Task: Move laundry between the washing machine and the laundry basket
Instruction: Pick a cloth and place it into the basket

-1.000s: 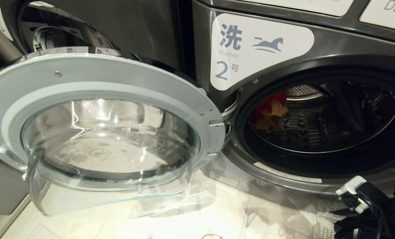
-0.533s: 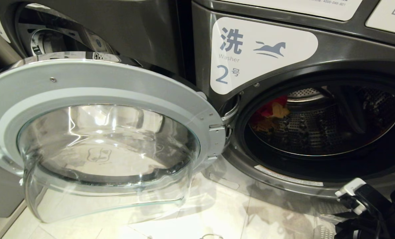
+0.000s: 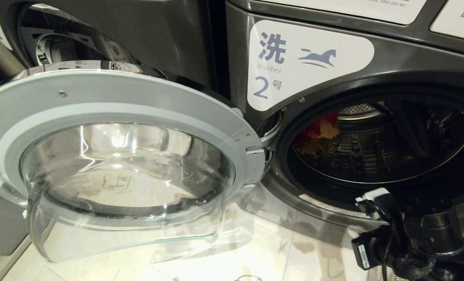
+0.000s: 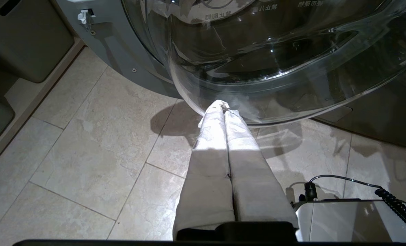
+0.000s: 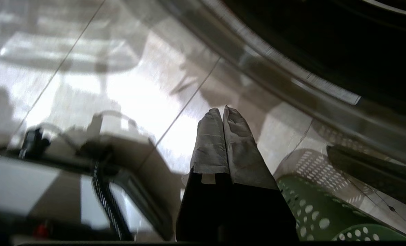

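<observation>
The glass door is clear of the drum's opening (image 3: 380, 140), so the robot's right gripper should keep going, shut, over the drum's rim and open in front of the red and mustard laundry (image 3: 320, 130).
The washing machine (image 3: 232, 50) marked "Washer 2" stands with its round glass door (image 3: 118, 101) swung wide open to the left. Red and mustard laundry (image 3: 317, 130) lies at the back left of the drum. My right arm's wrist (image 3: 411, 230) hangs low before the drum's bottom rim. In the right wrist view my right gripper (image 5: 222, 111) is shut and empty, pointing at the floor in front of the machine, with the green laundry basket (image 5: 319, 218) beside it. My left gripper (image 4: 223, 106) is shut and empty, just under the door's glass bowl (image 4: 274, 51).
A second machine (image 3: 60, 39) stands behind the open door. A grey bin (image 4: 25, 44) sits by the wall on the left. My own base (image 4: 353, 222) shows near the left gripper. Pale floor tiles (image 3: 255, 249) lie in front of the machines.
The right arm has come up and leftward from the bottom right corner, now before the drum's lower rim. The view tilted up slightly early on. The left arm kept still.
</observation>
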Controlling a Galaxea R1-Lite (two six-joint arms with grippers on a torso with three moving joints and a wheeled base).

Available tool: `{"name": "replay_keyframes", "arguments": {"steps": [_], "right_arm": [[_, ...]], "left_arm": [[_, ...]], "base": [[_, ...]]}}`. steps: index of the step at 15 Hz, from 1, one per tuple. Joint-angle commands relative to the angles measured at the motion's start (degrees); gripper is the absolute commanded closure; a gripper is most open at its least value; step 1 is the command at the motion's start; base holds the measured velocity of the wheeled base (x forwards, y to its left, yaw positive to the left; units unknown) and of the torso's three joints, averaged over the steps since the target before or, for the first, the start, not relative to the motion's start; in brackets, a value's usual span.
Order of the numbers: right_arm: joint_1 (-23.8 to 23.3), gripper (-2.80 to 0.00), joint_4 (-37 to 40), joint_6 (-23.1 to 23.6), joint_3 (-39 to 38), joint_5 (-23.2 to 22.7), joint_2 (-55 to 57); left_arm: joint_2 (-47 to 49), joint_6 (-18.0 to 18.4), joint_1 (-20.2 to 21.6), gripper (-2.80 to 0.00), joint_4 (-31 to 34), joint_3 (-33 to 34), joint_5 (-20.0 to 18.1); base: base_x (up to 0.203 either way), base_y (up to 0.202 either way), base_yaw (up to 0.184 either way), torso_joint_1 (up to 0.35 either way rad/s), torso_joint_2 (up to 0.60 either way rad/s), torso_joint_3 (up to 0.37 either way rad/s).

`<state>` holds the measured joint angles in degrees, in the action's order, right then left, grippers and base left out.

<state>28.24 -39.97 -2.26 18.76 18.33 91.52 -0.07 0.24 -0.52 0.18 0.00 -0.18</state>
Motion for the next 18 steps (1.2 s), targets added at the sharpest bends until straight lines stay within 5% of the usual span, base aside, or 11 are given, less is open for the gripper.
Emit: {"name": "replay_keyframes", "arguments": {"steps": [1, 5, 12, 18], "right_arm": [[-2.03, 0.0, -12.83, -0.78, 0.04, 3.2, 10.54], [-5.34, 0.0, -15.34, -1.6, 0.63, 6.11, 11.85], [-8.77, 0.0, -36.02, -1.8, 6.31, 8.39, 26.66], [-11.69, 0.0, -33.95, -1.42, 16.31, 7.26, 32.83]], "left_arm": [[0.07, 0.02, 0.0, 0.0, -0.01, 0.0, 0.01], [0.07, 0.02, 0.0, 0.0, -0.01, 0.0, 0.01], [0.07, 0.02, 0.0, 0.0, 0.0, 0.0, 0.01], [0.07, 0.02, 0.0, 0.0, -0.01, 0.0, 0.01]], "base": [[0.0, 0.0, 0.0, 0.0, 0.0, 0.0], [0.0, 0.0, 0.0, 0.0, 0.0, 0.0], [0.0, 0.0, 0.0, 0.0, 0.0, 0.0], [0.0, 0.0, 0.0, 0.0, 0.0, 0.0]]}}
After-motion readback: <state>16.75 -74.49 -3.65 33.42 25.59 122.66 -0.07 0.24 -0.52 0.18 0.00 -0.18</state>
